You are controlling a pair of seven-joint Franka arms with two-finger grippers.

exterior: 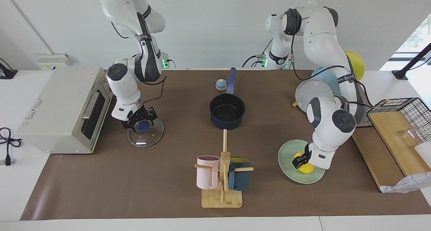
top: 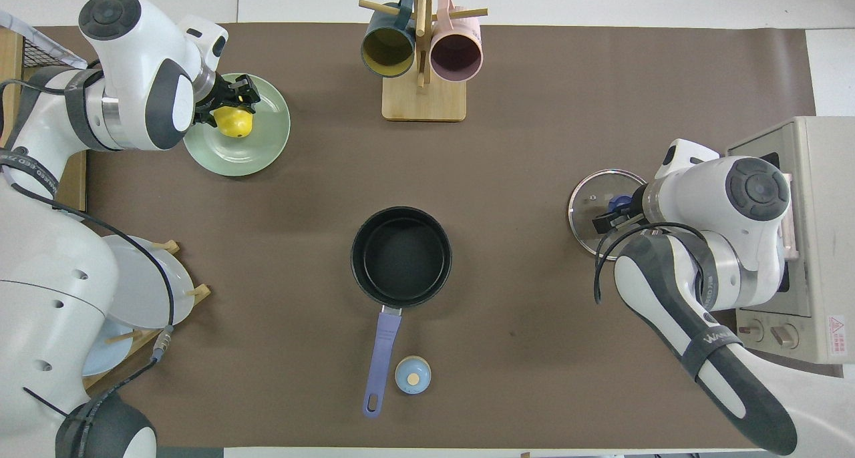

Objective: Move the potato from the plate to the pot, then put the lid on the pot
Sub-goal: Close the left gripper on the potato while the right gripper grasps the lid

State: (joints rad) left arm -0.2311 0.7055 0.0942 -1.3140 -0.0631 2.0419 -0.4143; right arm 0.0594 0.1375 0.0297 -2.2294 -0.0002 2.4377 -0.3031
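Note:
The glass lid's rim (top: 572, 215) looks the same width as the navy pot's opening (top: 401, 256). The lid will lie flat over the potato when I lower it.
The yellow potato (exterior: 305, 168) (top: 235, 122) lies on the mint-green plate (exterior: 286, 153) (top: 260, 151) toward the left arm's end of the table. My left gripper (exterior: 300, 161) (top: 230, 106) is down on it, shut on the potato, which still rests on the plate. The navy pot (exterior: 227, 111) (top: 401, 256) stands empty mid-table, its handle pointing toward the robots. The glass lid (exterior: 145, 136) (top: 591, 204) lies flat in front of the toaster oven. My right gripper (exterior: 141, 121) (top: 611, 214) is low over the lid, open, with a finger on either side of its blue knob.
A wooden mug rack (exterior: 222, 177) with a pink and a teal mug stands farther from the robots than the pot. A small bell (exterior: 220, 85) sits beside the pot's handle. The toaster oven (exterior: 64, 109) is at the right arm's end. Upright plates (exterior: 315, 93) and a wooden board (exterior: 394, 136) are at the left arm's end.

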